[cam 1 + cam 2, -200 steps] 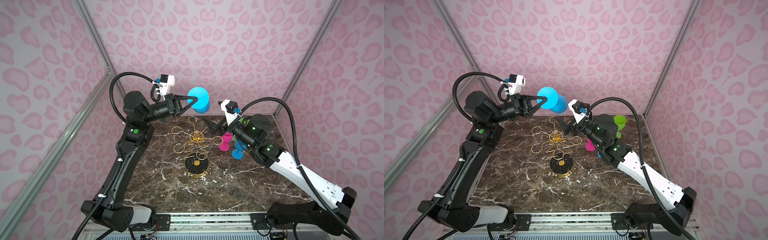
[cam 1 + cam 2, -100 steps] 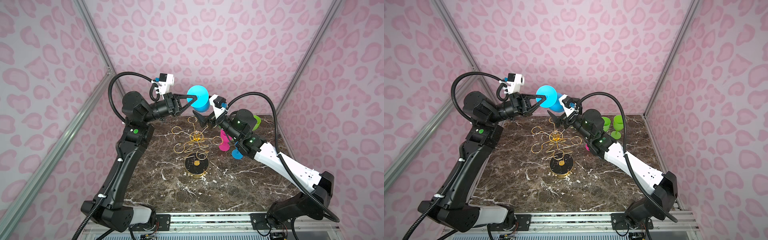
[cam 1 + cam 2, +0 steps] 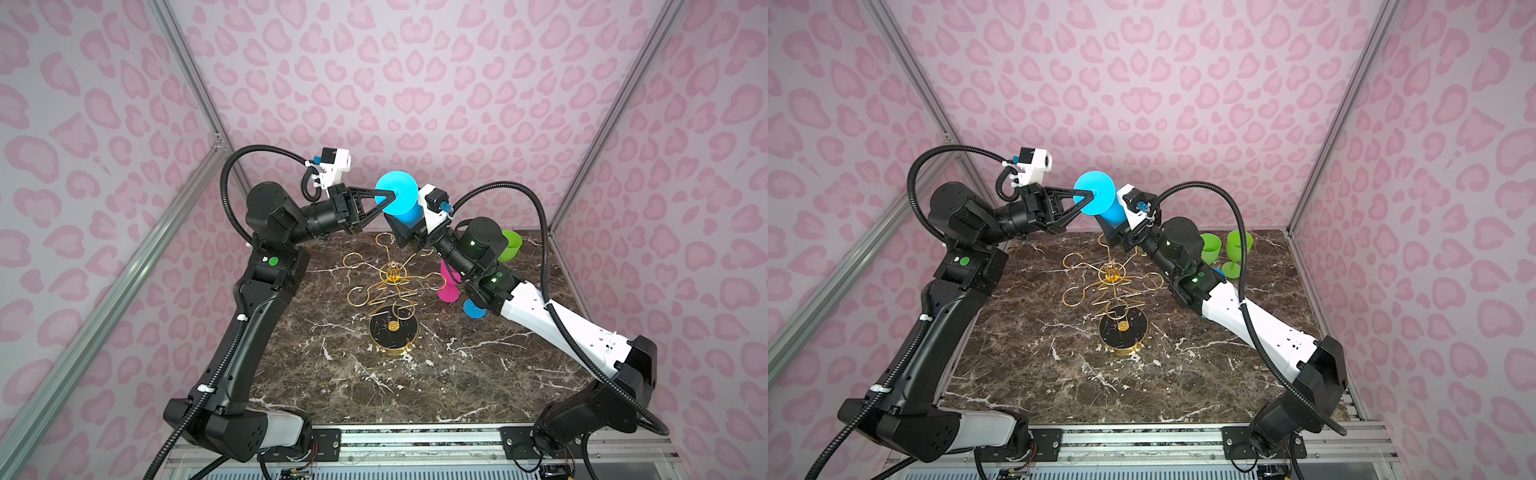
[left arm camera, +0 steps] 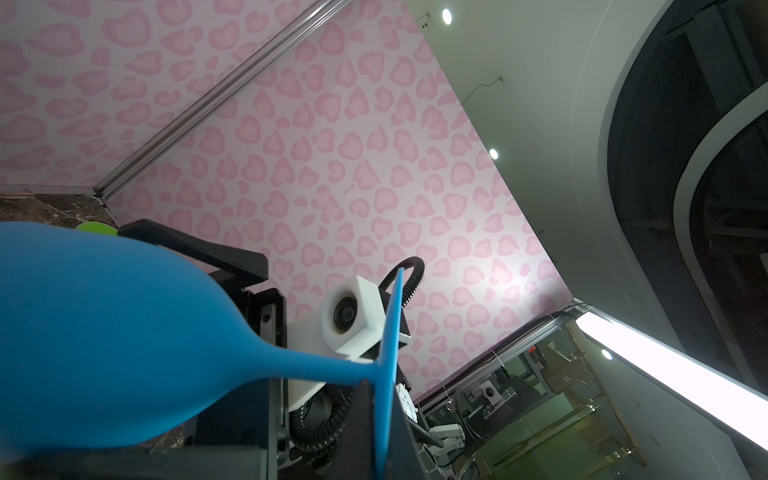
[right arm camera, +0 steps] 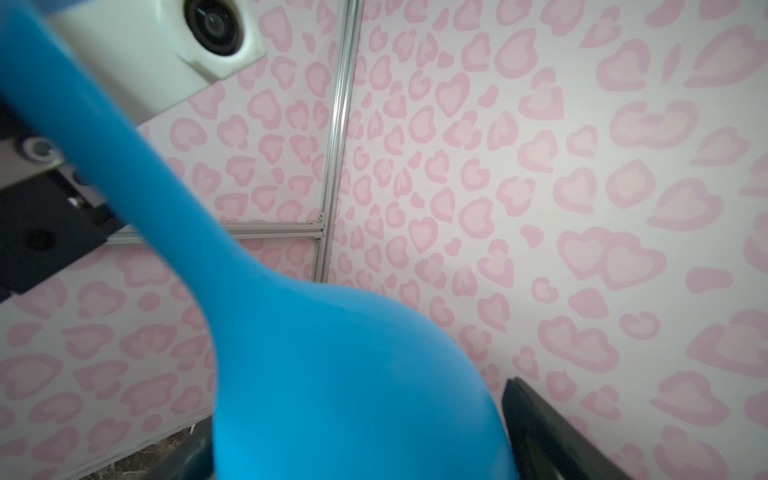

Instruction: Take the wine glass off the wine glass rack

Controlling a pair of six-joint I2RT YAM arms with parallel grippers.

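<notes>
I should let go of the wine glass's foot (image 3: pixel 402 184) with my left gripper while my right gripper turns the bowl down for a new hold, because the wine glass's bowl (image 3: pixel 411 214) points to the back wall.
A blue wine glass (image 3: pixel 409 214) hangs in the air behind the wine glass rack, tipped on its side with its round foot towards the left arm. My left gripper (image 3: pixel 392 194) is shut on that foot, and the left wrist view shows the foot's edge pinched between the left gripper's (image 4: pixel 384 436) fingers. My right gripper (image 3: pixel 409 226) stands open around the bowl. In the right wrist view the wine glass's bowl (image 5: pixel 332 374) fills the space between the fingers, with a sliver of gap at one black finger (image 5: pixel 540 419). The gold wire wine glass rack (image 3: pixel 392 276) stands mid-table with bare hooks.
Behind the right forearm, a pink glass (image 3: pixel 448 286) and a blue glass foot (image 3: pixel 473 308) stand on the marble table (image 3: pixel 332 374). Two green glasses (image 3: pixel 1210 247) (image 3: pixel 1237 249) stand at the back right. Patterned walls enclose the table on three sides.
My right arm has swung left, and its jaws now flank the blue glass's bowl, slightly narrower. The left arm has held the glass still.
</notes>
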